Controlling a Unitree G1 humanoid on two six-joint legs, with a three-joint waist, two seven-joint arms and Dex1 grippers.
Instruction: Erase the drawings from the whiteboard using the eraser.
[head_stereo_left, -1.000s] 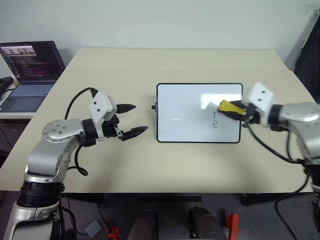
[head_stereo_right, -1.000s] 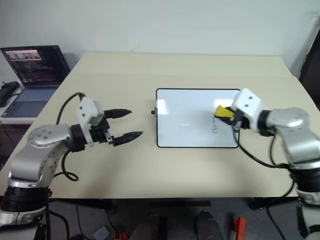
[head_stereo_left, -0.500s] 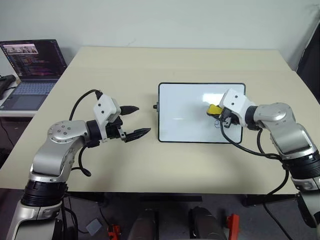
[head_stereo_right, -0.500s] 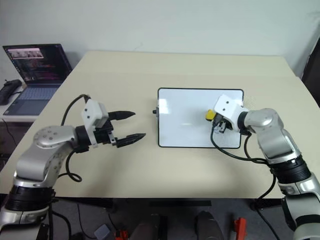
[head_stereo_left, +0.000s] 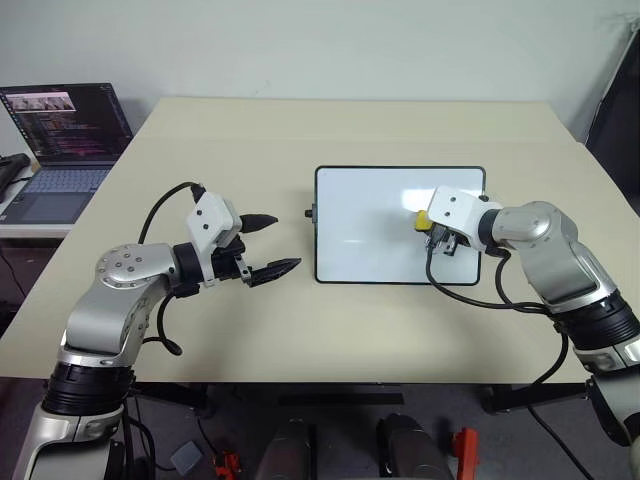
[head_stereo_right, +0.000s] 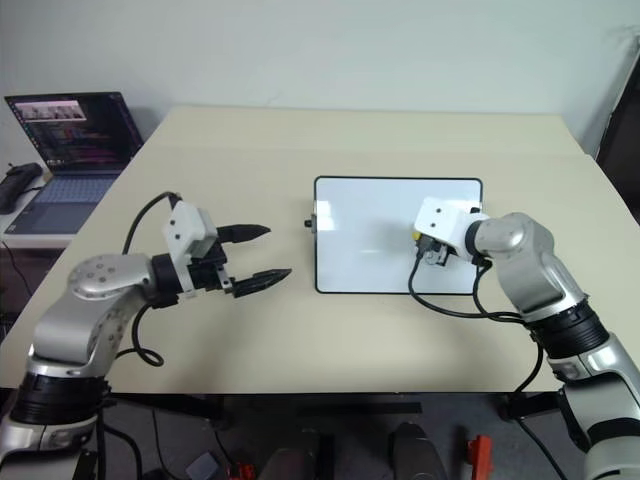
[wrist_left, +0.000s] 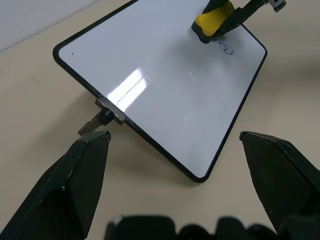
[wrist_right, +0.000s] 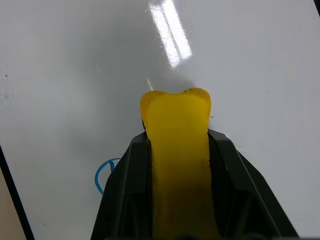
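The blue drawing (wrist_left: 226, 48) lies closer to the board's near edge (head_stereo_left: 400, 283) than the eraser's tip, so next my right gripper sweeps back and brings the eraser down across it.
The whiteboard (head_stereo_left: 360, 222) lies flat on the table, right of centre. My right gripper (head_stereo_left: 436, 232) is shut on the yellow eraser (wrist_right: 176, 125), whose tip presses on the right part of the board. In the head views the eraser (head_stereo_left: 424, 221) peeks out beside the white wrist housing. One small blue drawing (wrist_left: 226, 49) sits on the board just beside the eraser, and its edge shows in the right wrist view as a blue loop (wrist_right: 103, 175). My left gripper (head_stereo_left: 274, 243) hovers open over the table left of the board, holding nothing.
An open laptop (head_stereo_left: 62, 135) stands on a side surface at the far left. The beige table (head_stereo_left: 250, 140) reaches well beyond the board on all sides. A small black knob (wrist_left: 102, 116) sticks out of the board's left short side.
My right gripper has slid the eraser leftward on the board and rolled its wrist. The upper blue letter seen a second ago no longer shows. The left arm stayed put.
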